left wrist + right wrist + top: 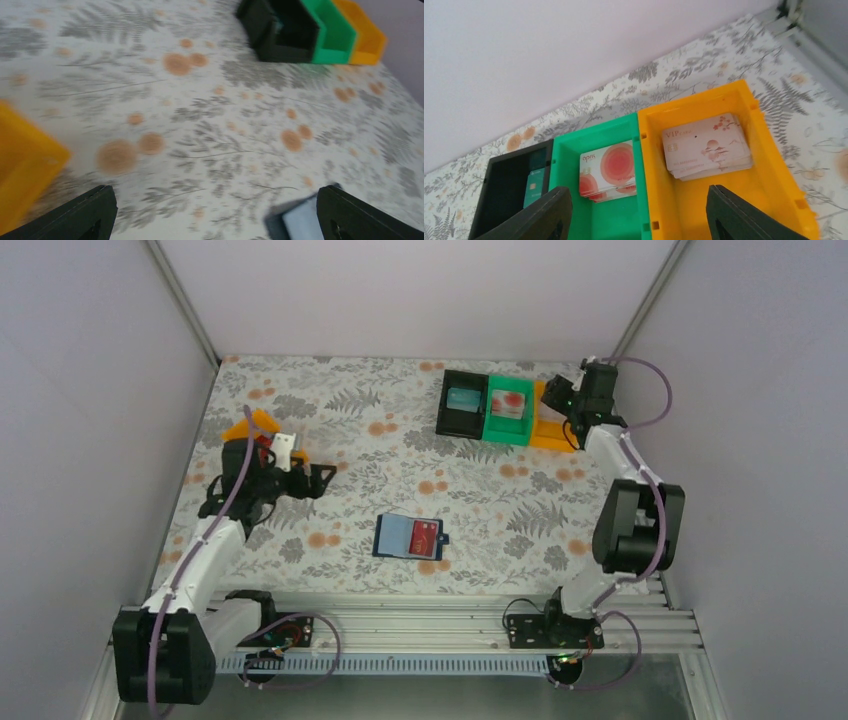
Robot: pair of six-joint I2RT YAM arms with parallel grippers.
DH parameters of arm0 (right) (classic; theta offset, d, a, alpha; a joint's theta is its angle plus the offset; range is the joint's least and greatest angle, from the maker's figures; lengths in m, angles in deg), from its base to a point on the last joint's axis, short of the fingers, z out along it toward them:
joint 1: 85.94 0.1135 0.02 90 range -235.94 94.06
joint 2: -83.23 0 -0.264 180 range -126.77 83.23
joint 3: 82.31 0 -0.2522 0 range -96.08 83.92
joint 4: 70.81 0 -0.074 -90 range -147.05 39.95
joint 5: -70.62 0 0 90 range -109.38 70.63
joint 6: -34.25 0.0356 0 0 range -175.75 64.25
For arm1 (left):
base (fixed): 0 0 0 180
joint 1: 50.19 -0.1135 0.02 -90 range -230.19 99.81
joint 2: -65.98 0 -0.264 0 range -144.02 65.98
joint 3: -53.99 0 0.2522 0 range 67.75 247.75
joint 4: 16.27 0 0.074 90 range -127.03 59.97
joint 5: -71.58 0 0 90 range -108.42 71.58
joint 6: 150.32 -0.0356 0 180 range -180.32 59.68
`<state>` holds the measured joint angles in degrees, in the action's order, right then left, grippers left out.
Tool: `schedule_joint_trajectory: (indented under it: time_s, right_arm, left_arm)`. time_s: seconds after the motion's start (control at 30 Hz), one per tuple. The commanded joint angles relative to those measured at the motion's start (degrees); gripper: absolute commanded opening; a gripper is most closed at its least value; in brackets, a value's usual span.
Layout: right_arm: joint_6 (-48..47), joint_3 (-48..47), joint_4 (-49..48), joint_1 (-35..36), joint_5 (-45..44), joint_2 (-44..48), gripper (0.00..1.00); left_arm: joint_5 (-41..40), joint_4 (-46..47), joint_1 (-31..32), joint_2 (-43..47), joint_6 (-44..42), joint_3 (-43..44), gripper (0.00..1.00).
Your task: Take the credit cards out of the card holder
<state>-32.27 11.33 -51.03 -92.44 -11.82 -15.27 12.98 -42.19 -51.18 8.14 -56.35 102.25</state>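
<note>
The navy card holder's lighter blue end (394, 536) points toward my open left gripper with clear table between them. I should carry on reaching until my fingers close on the blue end's edge (378, 536).
The navy card holder (408, 536) lies open on the floral table near the front middle, with a red card (426, 538) in its lighter blue inside. Its corner (299, 223) shows blurred at the bottom right of the left wrist view. My left gripper (318, 480) is open and empty, above the table to the left of the holder; in its own view (215, 216) the fingers stand wide apart. My right gripper (556, 400) is open and empty above the bins at the back right, and its own view (639, 216) shows the same.
A black bin (504, 185) holds a teal card, a green bin (616, 220) holds a stack of white-and-red cards, and an orange bin (724, 100) holds pale VIP cards. Another orange bin (250, 426) stands by the left arm. Walls enclose the table.
</note>
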Motion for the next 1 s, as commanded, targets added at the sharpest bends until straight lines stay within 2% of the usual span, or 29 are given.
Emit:
schedule_joint_trajectory:
  time_s: [0.0, 0.17, 0.3, 0.4, 0.53, 0.63, 0.8, 0.97]
  right_arm:
    - [0.9, 2.8, -2.2, 1.9, -8.9, 9.0, 0.68]
    - [-0.6, 4.4, 9.8, 9.5, -5.8, 16.5, 0.66]
    - [2.7, 12.8, 16.8, 21.2, -1.8, 22.2, 0.66]
    - [9.1, 20.6, 19.8, 29.1, 0.2, 26.0, 0.65]
    - [15.3, 29.9, 20.7, 38.2, 2.1, 28.8, 0.65]
    - [17.4, 35.7, 19.1, 42.2, 5.1, 29.1, 0.65]
    - [18.3, 40.0, 13.8, 45.8, 12.7, 25.8, 0.65]
    - [19.0, 41.1, 8.8, 46.9, 14.2, 20.4, 0.64]
  left_arm:
    - [1.0, -0.5, 7.6, 0.1, 3.6, 1.7, 0.99]
    - [-0.9, -0.6, 15.1, -4.0, 6.3, 0.4, 0.99]
    - [0.1, -0.7, 19.7, -9.7, 7.1, 1.4, 1.0]
    - [0.9, -0.4, 20.3, -13.7, 10.0, -0.4, 1.0]
    - [3.4, 2.9, 21.0, -15.7, 14.3, -4.2, 1.0]
    - [5.1, 6.0, 21.4, -16.3, 17.6, -7.4, 1.0]
    - [7.9, 9.4, 22.2, -18.6, 20.0, -10.9, 1.0]
    - [8.4, 10.6, 22.8, -20.3, 20.6, -12.7, 1.0]
